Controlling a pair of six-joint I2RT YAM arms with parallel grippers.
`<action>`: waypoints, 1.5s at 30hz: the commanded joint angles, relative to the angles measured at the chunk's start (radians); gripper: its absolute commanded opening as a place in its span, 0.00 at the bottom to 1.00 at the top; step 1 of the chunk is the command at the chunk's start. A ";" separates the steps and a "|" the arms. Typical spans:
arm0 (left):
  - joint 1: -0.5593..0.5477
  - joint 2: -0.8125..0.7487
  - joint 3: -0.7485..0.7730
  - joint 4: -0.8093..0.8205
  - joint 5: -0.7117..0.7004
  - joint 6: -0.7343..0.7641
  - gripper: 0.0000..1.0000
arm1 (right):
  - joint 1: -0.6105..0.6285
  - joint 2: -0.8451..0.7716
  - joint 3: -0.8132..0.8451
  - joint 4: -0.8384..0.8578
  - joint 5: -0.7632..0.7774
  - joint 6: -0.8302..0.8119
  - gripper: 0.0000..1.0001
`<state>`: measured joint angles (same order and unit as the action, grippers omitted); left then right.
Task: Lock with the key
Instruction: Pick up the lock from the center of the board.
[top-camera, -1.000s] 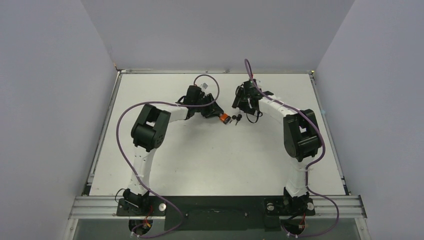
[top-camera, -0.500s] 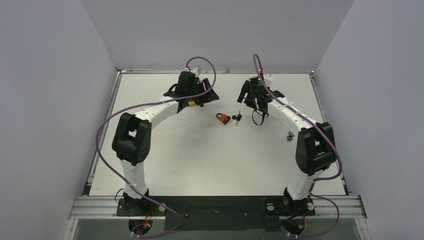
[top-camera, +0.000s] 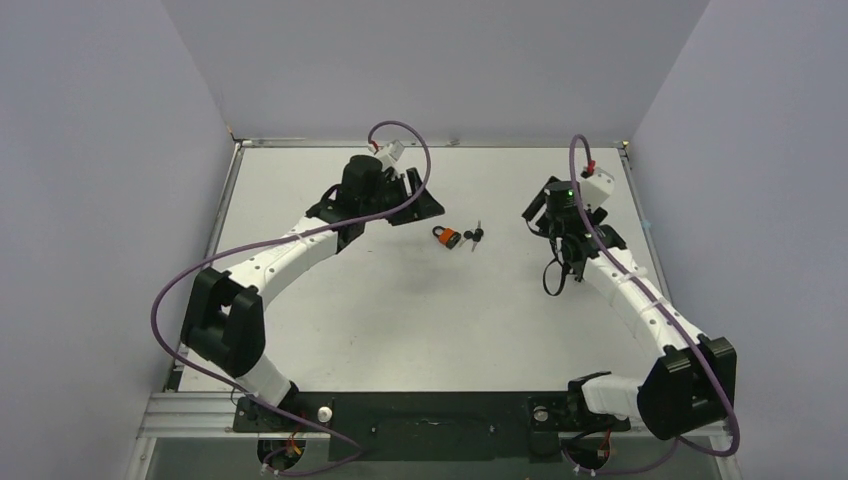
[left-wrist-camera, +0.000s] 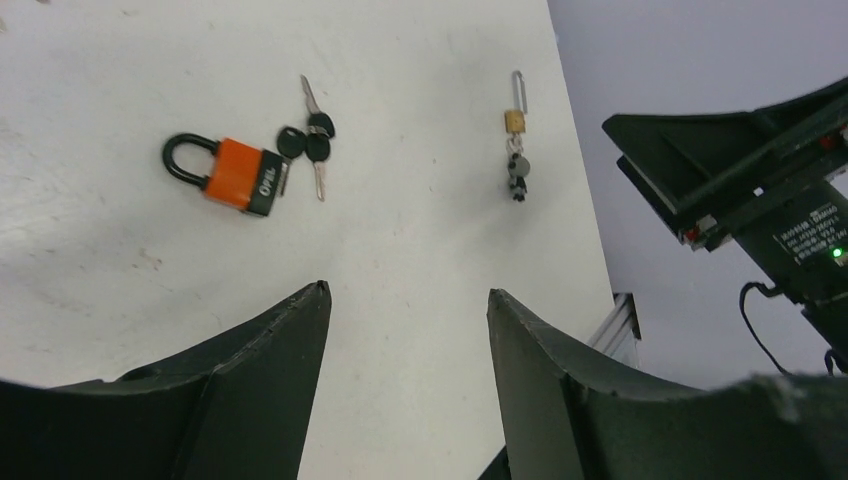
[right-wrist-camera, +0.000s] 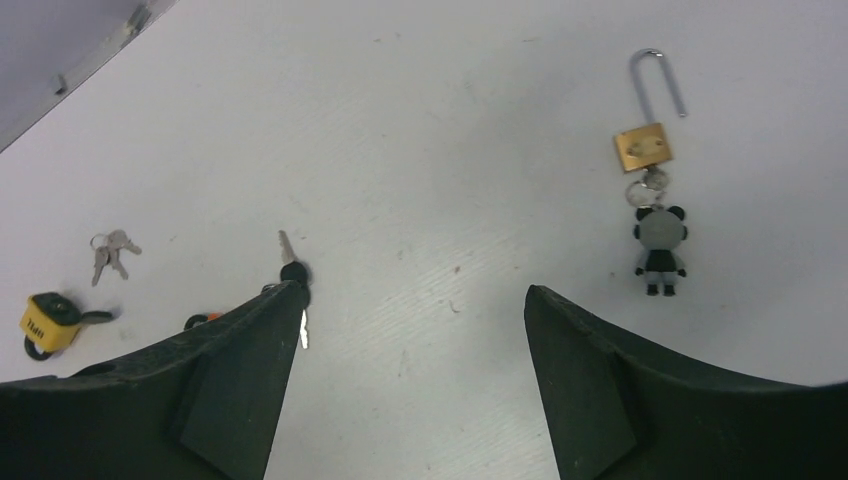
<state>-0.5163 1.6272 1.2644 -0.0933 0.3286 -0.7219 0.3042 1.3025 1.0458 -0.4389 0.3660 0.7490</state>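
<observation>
I keep moving my right gripper toward the brass body and close it there, because the brass padlock's shackle is open and there is a key at its base.
An orange padlock with a black shackle lies flat on the white table, and the shackle looks pushed in. In the left wrist view the padlock has black-headed keys touching its base end. I cannot tell if one sits in the keyhole. The keys also show from above. My left gripper is open and empty, left of the padlock and apart from it; its jaws stand wide. My right gripper is open and empty, right of the keys. One key shows by its left finger.
A brass padlock with an open shackle and a panda charm lies near the right gripper, also seen from the left wrist. A yellow padlock and small silver keys lie beyond the orange one.
Both arms have drawn back from the orange padlock and keys, the left arm to the left, the right arm to the right. Padlock and keys stay where they lay.
</observation>
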 joint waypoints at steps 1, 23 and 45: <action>-0.063 -0.078 -0.037 0.019 0.043 -0.001 0.57 | -0.050 -0.110 -0.111 0.011 0.117 0.072 0.78; -0.086 -0.191 -0.136 0.023 0.147 0.024 0.59 | -0.524 -0.069 -0.329 0.134 -0.268 -0.041 0.78; 0.001 -0.250 -0.172 0.046 0.242 0.020 0.59 | -0.494 0.475 0.090 0.010 -0.174 -0.232 0.37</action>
<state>-0.5224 1.4094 1.0901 -0.1013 0.5362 -0.7155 -0.2131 1.7302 1.0645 -0.3817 0.1333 0.5819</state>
